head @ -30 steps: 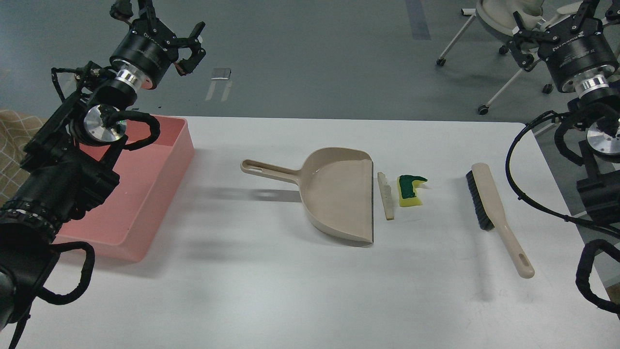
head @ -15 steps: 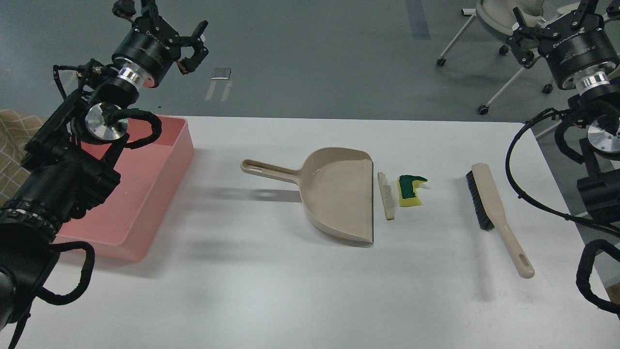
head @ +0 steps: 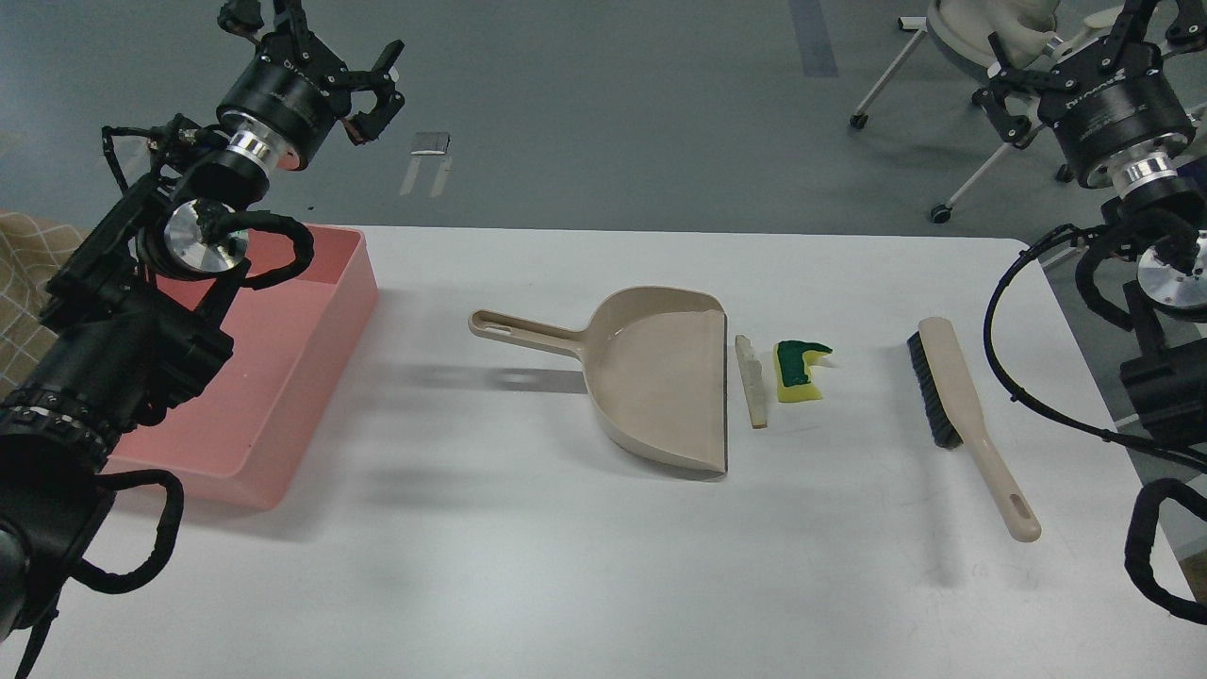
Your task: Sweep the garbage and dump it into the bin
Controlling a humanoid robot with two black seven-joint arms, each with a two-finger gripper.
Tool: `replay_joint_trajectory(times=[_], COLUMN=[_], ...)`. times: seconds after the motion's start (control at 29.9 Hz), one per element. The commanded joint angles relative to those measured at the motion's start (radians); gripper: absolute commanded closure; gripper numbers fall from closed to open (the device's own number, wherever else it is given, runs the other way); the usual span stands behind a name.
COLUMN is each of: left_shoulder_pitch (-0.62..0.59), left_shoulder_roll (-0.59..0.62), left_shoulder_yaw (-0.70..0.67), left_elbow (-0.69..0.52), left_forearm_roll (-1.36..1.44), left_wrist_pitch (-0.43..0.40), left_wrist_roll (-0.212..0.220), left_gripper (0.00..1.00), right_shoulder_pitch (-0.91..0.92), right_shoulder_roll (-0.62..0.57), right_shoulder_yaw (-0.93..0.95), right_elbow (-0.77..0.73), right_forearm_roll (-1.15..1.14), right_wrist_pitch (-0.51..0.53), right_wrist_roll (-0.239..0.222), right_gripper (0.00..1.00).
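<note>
I expect the strip and yellow sponge piece to slide well inside when I sweep, because the beige dustpan's open edge is low down next to the off-white strip.
The garbage lies on the white table just right of the beige dustpan: a pale off-white strip by the pan's lip, and a yellow sponge piece with a dark green top beside it. The beige black-bristled brush lies further right, handle toward the front. The pink bin stands at the table's left, partly hidden by my left arm. My left gripper is open and empty, raised beyond the bin's far end. My right gripper is open and empty, raised beyond the table's far right corner.
The white table has bare surface in front and between bin and dustpan. Its right edge runs close to the brush. Office chairs stand on the grey floor behind at the right. A tan cloth shows at the left edge.
My right gripper has turned a little. My left gripper has not moved. The objects on the table have not moved.
</note>
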Motion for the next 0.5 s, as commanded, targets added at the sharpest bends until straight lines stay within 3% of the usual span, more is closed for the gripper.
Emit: replay_joint_trajectory(times=[0.0, 0.17, 0.47], left_shoulder_pitch=[0.002, 0.021, 0.028], left_shoulder_roll=[0.0, 0.0, 0.0], left_shoulder_yaw=[-0.001, -0.016, -0.018], left_elbow=[0.0, -0.002, -0.04], left_forearm_roll=[0.0, 0.0, -0.002], left_wrist_pitch=[-0.007, -0.013, -0.02], left_wrist_roll=[-0.002, -0.008, -0.008], left_gripper=[0.01, 0.01, 0.01], right_shoulder_pitch=[-0.03, -0.067, -0.151], right_shoulder_roll=[-0.082, -0.28, -0.566], right_shoulder_yaw=[-0.146, -0.395, -0.458], right_elbow=[0.083, 0.255, 0.497], right_forearm_roll=[-0.087, -0.17, -0.256], right_wrist_pitch=[0.0, -0.022, 0.0], right_wrist_roll=[0.0, 0.002, 0.002], right_gripper=[0.0, 0.0, 0.0])
